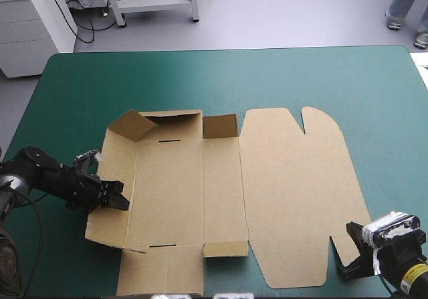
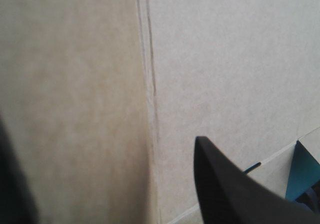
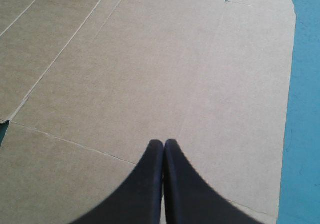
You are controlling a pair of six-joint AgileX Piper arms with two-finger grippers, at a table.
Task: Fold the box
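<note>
The box's left side (image 1: 118, 157) will swing upright as one straight piece when I lift its top edge, because a long crease (image 1: 135, 174) runs beside the flat base panel.
The brown box (image 1: 200, 178) lies spread on the teal-green cover, lid panel (image 1: 294, 185) flat to the right. Its left wall (image 1: 110, 178) tilts up a little, and the far-left corner flap (image 1: 130, 125) stands raised. My left gripper (image 1: 114, 197) is at that left wall, open, one finger over the board and one at its outer side. In the left wrist view the box (image 2: 225, 58) fills the picture, and the left gripper (image 2: 100, 134) has its fingers half open. My right gripper (image 1: 352, 249) is shut at the lid's near right corner; the right gripper (image 3: 164, 143) points across the lid (image 3: 150, 58).
Bare teal-green cover (image 1: 267, 78) runs along the far side and the right edge of the table. Two small end flaps (image 1: 220, 126) stand at the far and near ends of the middle panel.
</note>
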